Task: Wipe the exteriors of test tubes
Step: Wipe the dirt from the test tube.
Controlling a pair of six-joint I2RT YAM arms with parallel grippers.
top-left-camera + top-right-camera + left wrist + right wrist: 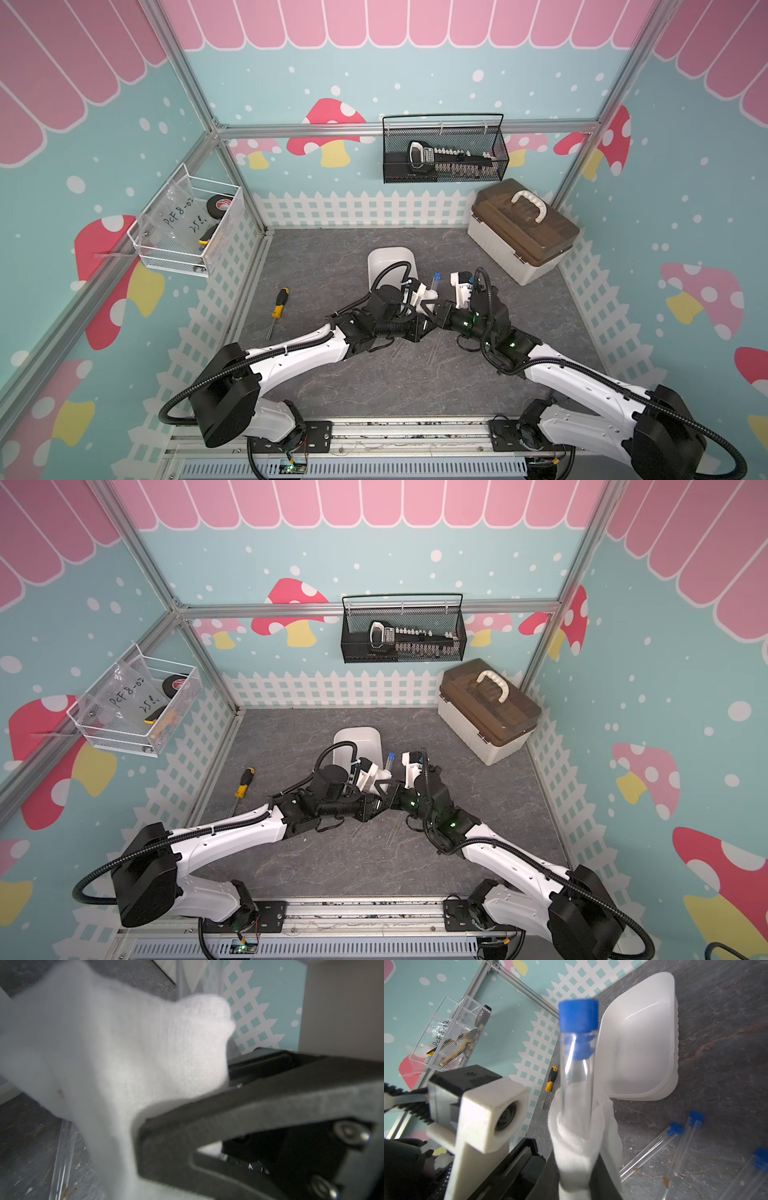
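Observation:
The white cloth [578,1142] is low on the test tube and close up against my left gripper, so next my right gripper slides the cloth up over the blue cap [578,1016].
A clear test tube [576,1076] with a blue cap [578,1015] stands upright over the middle of the table, also seen in both top views [435,286] [390,766]. A white cloth [577,1147] is wrapped around its lower part. My right gripper [575,1184] [442,311] is shut on the cloth around the tube. My left gripper [139,1124] [428,305] is shut on the tube's lower end. Three more capped test tubes [652,1151] [683,1147] [747,1178] lie on the table, partly hidden under the arms in the top views [431,353].
A white tray [390,257] sits just behind the grippers. A yellow-and-black screwdriver [278,307] lies to the left. A lidded toolbox [523,232] stands at the back right. A black mesh basket [444,149] and a white wire basket [191,224] hang on the walls.

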